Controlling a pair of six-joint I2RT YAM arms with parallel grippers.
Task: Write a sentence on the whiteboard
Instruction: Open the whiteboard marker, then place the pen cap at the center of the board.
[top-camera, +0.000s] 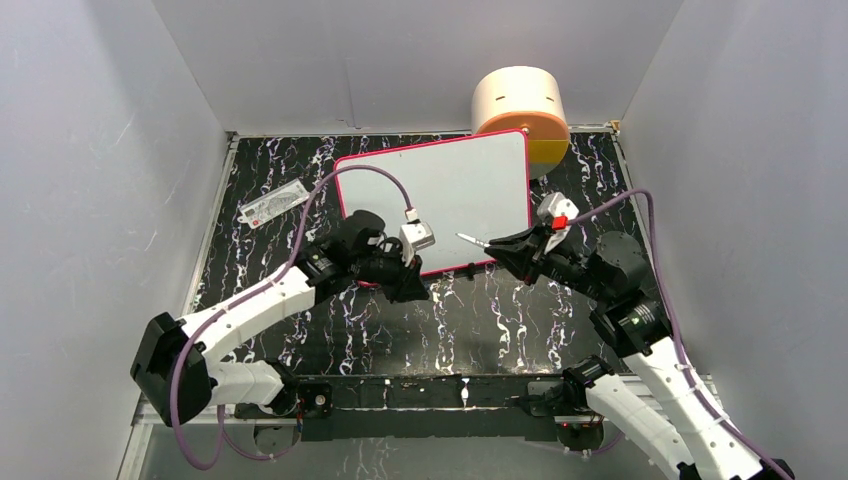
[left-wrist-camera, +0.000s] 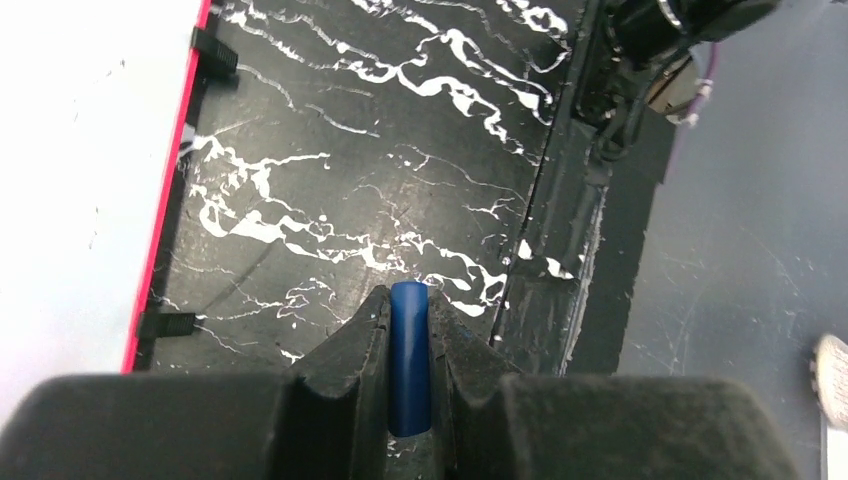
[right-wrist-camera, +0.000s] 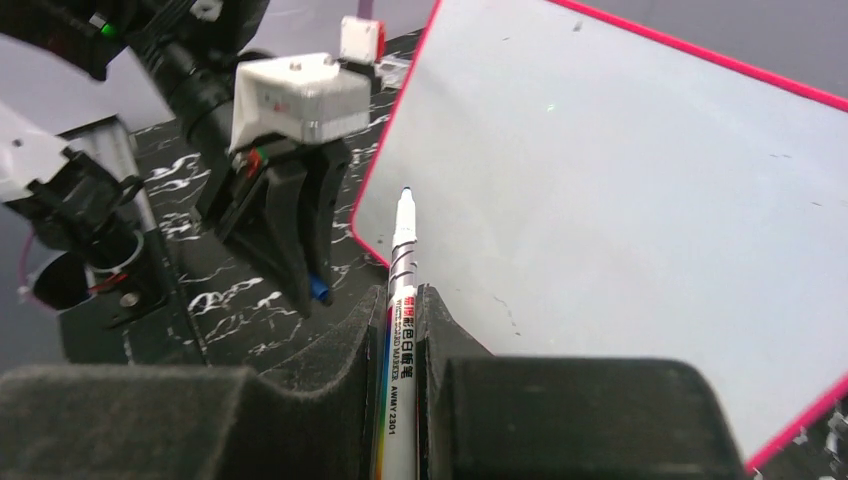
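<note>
The robot's left gripper should keep lowering the blue cap and let it go on the marble before the whiteboard (top-camera: 438, 328), as that spot is clear and the marker tip (top-camera: 460, 236) is uncovered.
The whiteboard (top-camera: 440, 190), white with a thin pink-red frame, stands propped at a slant in the middle of the table; its face is blank. My right gripper (top-camera: 500, 246) is shut on a white marker (right-wrist-camera: 401, 300). The uncapped tip (top-camera: 463, 237) points left over the board's near edge. My left gripper (top-camera: 413, 288) sits just off the board's near-left corner, shut on the blue cap (left-wrist-camera: 409, 355). In the right wrist view the left gripper (right-wrist-camera: 308, 290) stands left of the marker tip, beside the whiteboard (right-wrist-camera: 620, 190). In the left wrist view the whiteboard (left-wrist-camera: 80, 150) lies at the left.
A beige and orange round container (top-camera: 522, 108) stands behind the board's far right corner. A small grey-white packet (top-camera: 275, 203) lies left of the board. Grey walls close in the black marbled table (top-camera: 480, 320) on three sides.
</note>
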